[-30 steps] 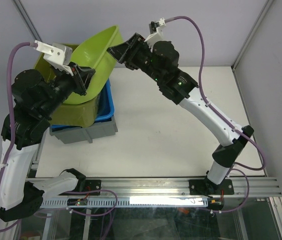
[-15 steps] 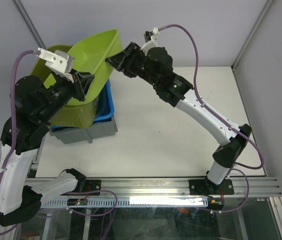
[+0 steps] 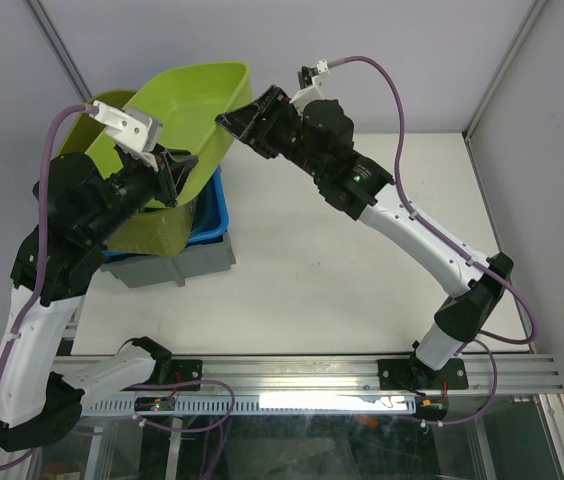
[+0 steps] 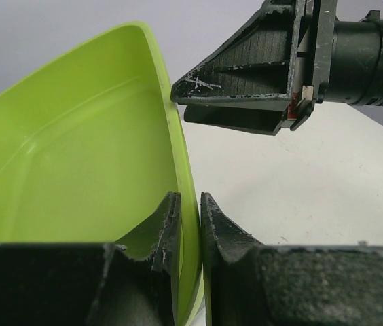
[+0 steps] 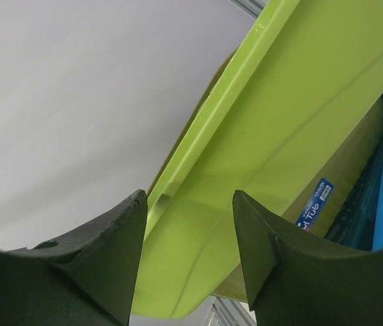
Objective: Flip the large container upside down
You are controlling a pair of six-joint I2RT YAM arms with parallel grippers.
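Observation:
I can see the container tilting over the bins (image 3: 177, 95) in my left gripper alone, so next my right gripper pinches its free rim (image 3: 246, 88) before moving it to the clear table.
The large lime-green container (image 3: 187, 100) is lifted and tilted steeply above a stack of bins at the back left, its open side facing up and left. My left gripper (image 3: 184, 168) is shut on its near rim; in the left wrist view the fingers (image 4: 171, 221) pinch the thin green wall (image 4: 76, 156) between them. My right gripper (image 3: 230, 118) is open beside the container's right outer wall, holding nothing. In the right wrist view its jaws (image 5: 190, 204) stand wide apart, with the container's underside and rim (image 5: 293, 102) just beyond them. It also shows in the left wrist view (image 4: 246, 95).
Under the lifted container a second green tub (image 3: 157, 228) sits nested in a blue bin (image 3: 214, 215) on a grey bin (image 3: 177, 265). The white table (image 3: 342, 260) extends to the right. A blue label (image 5: 314, 200) marks the lower tub.
The container has tilted back towards level and its far end has swung right. My left gripper has come down a little with the rim. My right gripper stays open beside the wall.

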